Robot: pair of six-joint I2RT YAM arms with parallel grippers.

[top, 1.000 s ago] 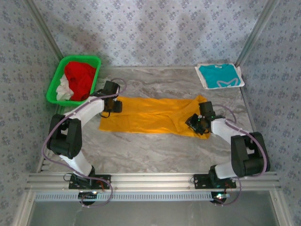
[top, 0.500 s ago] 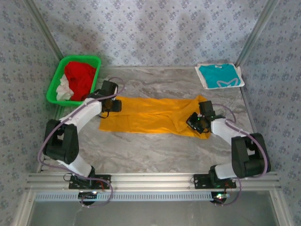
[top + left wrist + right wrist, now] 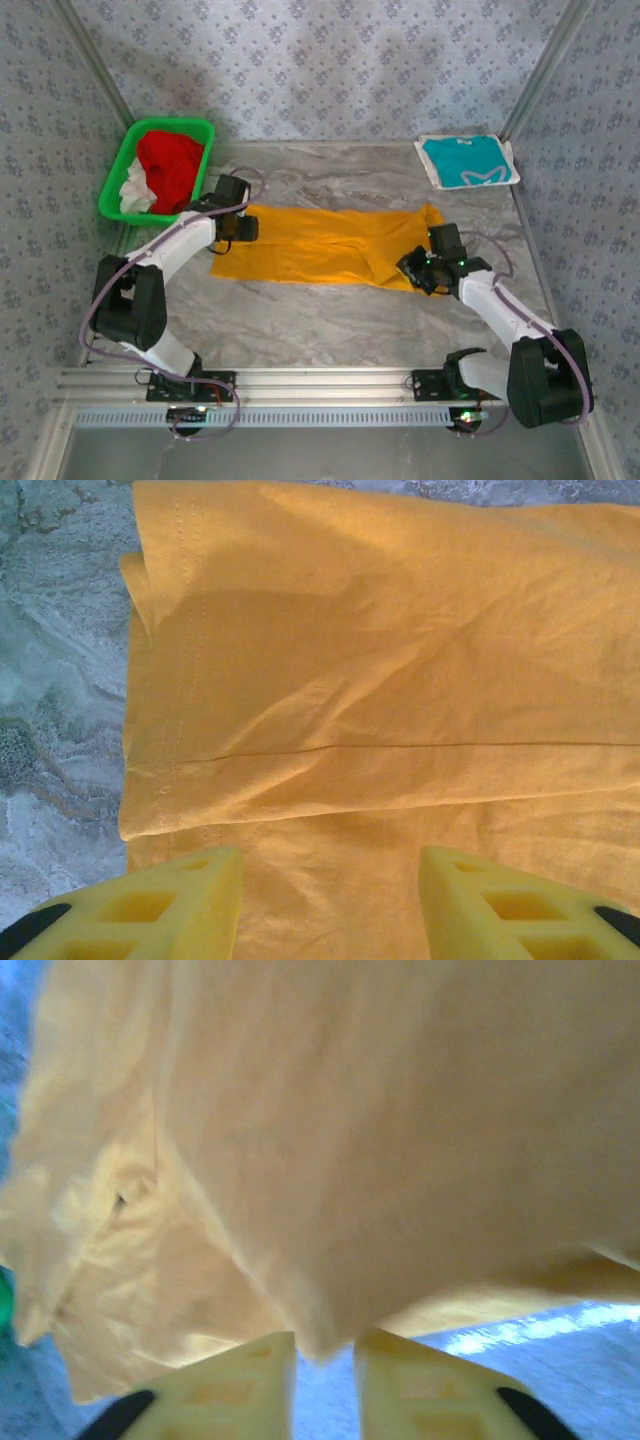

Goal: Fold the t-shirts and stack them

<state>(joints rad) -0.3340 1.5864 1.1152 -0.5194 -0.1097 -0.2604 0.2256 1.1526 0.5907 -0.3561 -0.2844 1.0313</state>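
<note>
The yellow-orange t-shirt's long strip (image 3: 312, 248) lies crosswise, so my right gripper should push its shoulder end (image 3: 410, 236) outward while my left gripper pulls the t-shirt's hemmed end toward me.
The yellow-orange t-shirt (image 3: 320, 245) lies in a long folded strip across the middle of the table. My left gripper (image 3: 240, 227) hovers over its left end, and in the left wrist view its jaws (image 3: 330, 862) stand open above the hemmed cloth (image 3: 360, 680). My right gripper (image 3: 419, 268) is at the shirt's near right corner. In the blurred right wrist view its fingers (image 3: 325, 1348) stand narrowly apart, with a point of the cloth (image 3: 330, 1160) drawn in between their tips. The teal t-shirt (image 3: 467, 160) lies folded at the back right.
A green basket (image 3: 118, 178) with red and white cloth stands at the back left, close behind my left arm. Bare marble table (image 3: 330, 320) stretches in front of the shirt. Patterned walls close in the back and both sides.
My right arm's elbow swung out to the right and its gripper slid slightly toward the near right at the shirt's corner. The left arm has barely moved.
</note>
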